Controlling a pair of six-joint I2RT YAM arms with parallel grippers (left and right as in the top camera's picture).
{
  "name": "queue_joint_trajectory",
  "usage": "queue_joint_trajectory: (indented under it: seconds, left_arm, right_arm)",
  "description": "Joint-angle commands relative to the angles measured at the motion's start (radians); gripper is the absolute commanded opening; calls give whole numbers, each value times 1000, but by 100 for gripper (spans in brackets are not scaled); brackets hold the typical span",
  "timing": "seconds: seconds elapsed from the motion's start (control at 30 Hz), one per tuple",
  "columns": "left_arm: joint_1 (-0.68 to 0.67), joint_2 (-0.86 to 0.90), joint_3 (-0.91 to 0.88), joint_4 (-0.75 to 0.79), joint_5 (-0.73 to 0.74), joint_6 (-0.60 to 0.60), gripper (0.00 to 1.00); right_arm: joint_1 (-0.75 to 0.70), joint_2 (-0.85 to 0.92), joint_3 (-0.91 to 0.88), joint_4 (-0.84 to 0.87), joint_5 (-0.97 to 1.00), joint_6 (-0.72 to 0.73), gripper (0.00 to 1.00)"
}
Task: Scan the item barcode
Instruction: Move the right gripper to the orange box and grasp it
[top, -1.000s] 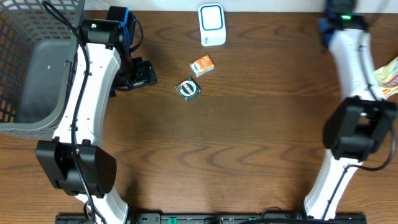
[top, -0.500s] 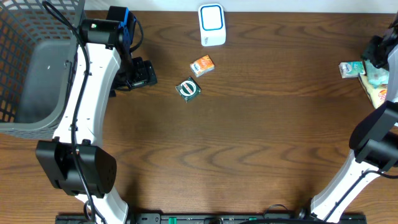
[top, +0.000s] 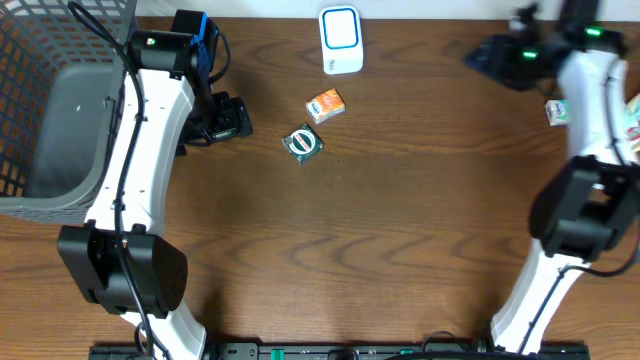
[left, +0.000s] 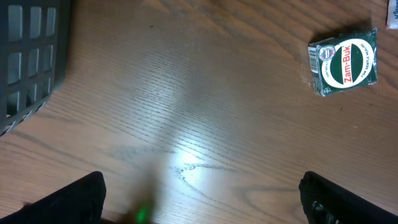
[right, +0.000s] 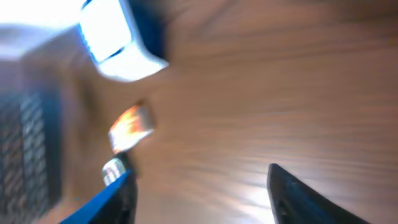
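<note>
My right gripper should keep moving toward the orange box until its fingers are on both sides of the box, because the box lies clear of the scanner and the way there is open.
The white and blue scanner stands at the table's far edge. An orange box and a green Zam-Buk box lie in front of it. My left gripper hovers left of the green box, open and empty. My right gripper, blurred by motion, is at the far right of the table, right of the scanner. In the right wrist view it is open with nothing between its fingers, and the scanner and orange box show blurred ahead.
A grey plastic basket fills the left end of the table and shows in the left wrist view. A small pale box and a snack packet lie by the right arm.
My right gripper has gone from shut to open and swung from the right edge leftwards along the far side. The small pale box now lies beside the right arm. The left arm is still.
</note>
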Motion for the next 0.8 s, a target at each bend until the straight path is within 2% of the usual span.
queue_joint_trajectory:
  seconds: [0.0,0.07,0.13,0.27,0.33,0.4,0.53,0.77]
  left_arm:
    - [0,-17,-2,-2,2,-6,98]
    - [0,-17,-2,-2,2,-6,98]
    - [0,-17,-2,-2,2,-6,98]
    - [0,-17,-2,-2,2,-6,98]
    - [0,-17,-2,-2,2,-6,98]
    - [0,-17,-2,-2,2,-6,98]
    - [0,-17,-2,-2,2,-6,97]
    - [0,-17,-2,-2,2,-6,98]
  right_arm:
    - [145,-5,2,-5,-26,5,56]
    - [224,-2,2,0,33,5,68]
    - [307,0,2,20,144,25,74]
    - [434,0,2,84,444,240,73]
    - [471,5,2,112,526,369,71]
    - [507,13,2,145,569,502,71]
    - [536,51,2,172,590,649,75]
    - [540,182,2,243,476,746,75]
